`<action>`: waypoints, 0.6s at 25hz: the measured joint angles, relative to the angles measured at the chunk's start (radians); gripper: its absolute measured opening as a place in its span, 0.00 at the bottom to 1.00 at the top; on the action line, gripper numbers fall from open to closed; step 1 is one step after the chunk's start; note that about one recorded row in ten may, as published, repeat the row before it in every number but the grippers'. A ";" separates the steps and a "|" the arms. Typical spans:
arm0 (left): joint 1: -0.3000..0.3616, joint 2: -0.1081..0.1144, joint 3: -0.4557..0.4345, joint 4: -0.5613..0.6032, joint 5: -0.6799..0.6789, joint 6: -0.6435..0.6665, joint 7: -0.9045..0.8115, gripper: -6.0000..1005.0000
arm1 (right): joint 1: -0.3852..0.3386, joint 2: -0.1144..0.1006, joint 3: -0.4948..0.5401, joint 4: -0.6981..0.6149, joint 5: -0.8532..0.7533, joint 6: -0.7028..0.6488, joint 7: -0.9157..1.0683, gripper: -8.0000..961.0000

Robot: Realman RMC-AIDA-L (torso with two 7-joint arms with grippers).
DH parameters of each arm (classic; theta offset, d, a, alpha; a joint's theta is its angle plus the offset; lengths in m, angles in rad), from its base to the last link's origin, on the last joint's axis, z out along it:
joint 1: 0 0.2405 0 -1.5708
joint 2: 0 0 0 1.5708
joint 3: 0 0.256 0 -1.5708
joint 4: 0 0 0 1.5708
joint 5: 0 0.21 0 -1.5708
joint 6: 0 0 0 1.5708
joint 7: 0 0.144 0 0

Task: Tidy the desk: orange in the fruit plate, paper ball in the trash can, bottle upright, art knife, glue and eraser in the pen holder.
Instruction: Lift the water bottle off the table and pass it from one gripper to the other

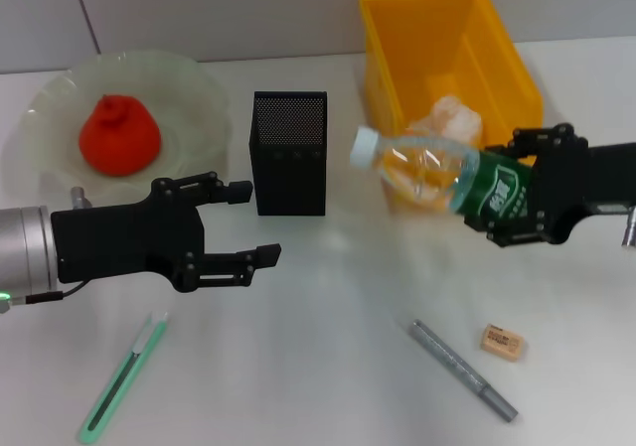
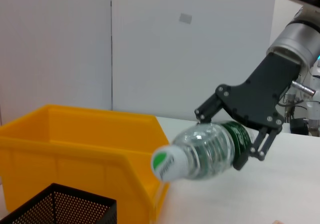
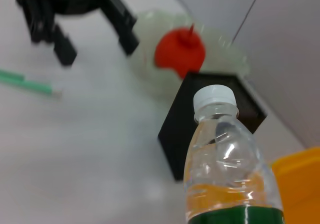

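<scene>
The robot's right gripper has the level bottle by its base end (image 1: 505, 190), so the robot needs to tip the cap upward and move its left gripper to the bottle's neck (image 1: 383, 152).
My right gripper (image 1: 502, 190) is shut on a clear bottle (image 1: 437, 170) with a green label and white cap. It holds the bottle in the air, nearly level, cap toward the black mesh pen holder (image 1: 289, 153). The grip also shows in the left wrist view (image 2: 240, 139). My left gripper (image 1: 253, 225) is open and empty, left of the pen holder. The orange (image 1: 119, 136) lies in the pale green fruit plate (image 1: 199, 88). A paper ball (image 1: 447, 118) lies in the yellow bin (image 1: 497, 49). A green art knife (image 1: 124, 376), a grey glue stick (image 1: 462, 370) and an eraser (image 1: 503, 343) lie on the desk.
The yellow bin stands right behind the held bottle (image 2: 200, 154), with its wall (image 2: 75, 149) close by. The pen holder (image 3: 210, 129) stands between plate and bin. In the right wrist view the left gripper (image 3: 97, 44) is beyond the pen holder, near the orange (image 3: 180, 54).
</scene>
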State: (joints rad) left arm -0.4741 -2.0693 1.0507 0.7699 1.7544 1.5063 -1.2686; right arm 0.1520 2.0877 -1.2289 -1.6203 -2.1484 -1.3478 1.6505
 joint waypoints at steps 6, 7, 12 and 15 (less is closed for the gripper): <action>-0.001 0.000 0.000 -0.003 -0.019 -0.002 0.008 0.82 | -0.028 0.000 0.048 0.054 0.181 0.031 -0.095 0.79; 0.000 0.000 0.000 -0.003 -0.023 -0.002 0.009 0.82 | -0.029 0.000 0.057 0.064 0.201 0.034 -0.104 0.79; 0.001 -0.001 0.000 -0.003 -0.035 -0.002 0.011 0.82 | -0.034 -0.003 0.118 0.164 0.364 0.026 -0.200 0.79; 0.003 -0.001 0.000 -0.004 -0.051 -0.005 0.019 0.82 | -0.037 -0.005 0.166 0.238 0.471 -0.008 -0.276 0.79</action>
State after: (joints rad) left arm -0.4714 -2.0707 1.0507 0.7663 1.7039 1.5013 -1.2493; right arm 0.1155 2.0831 -1.0631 -1.3820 -1.6771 -1.3554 1.3746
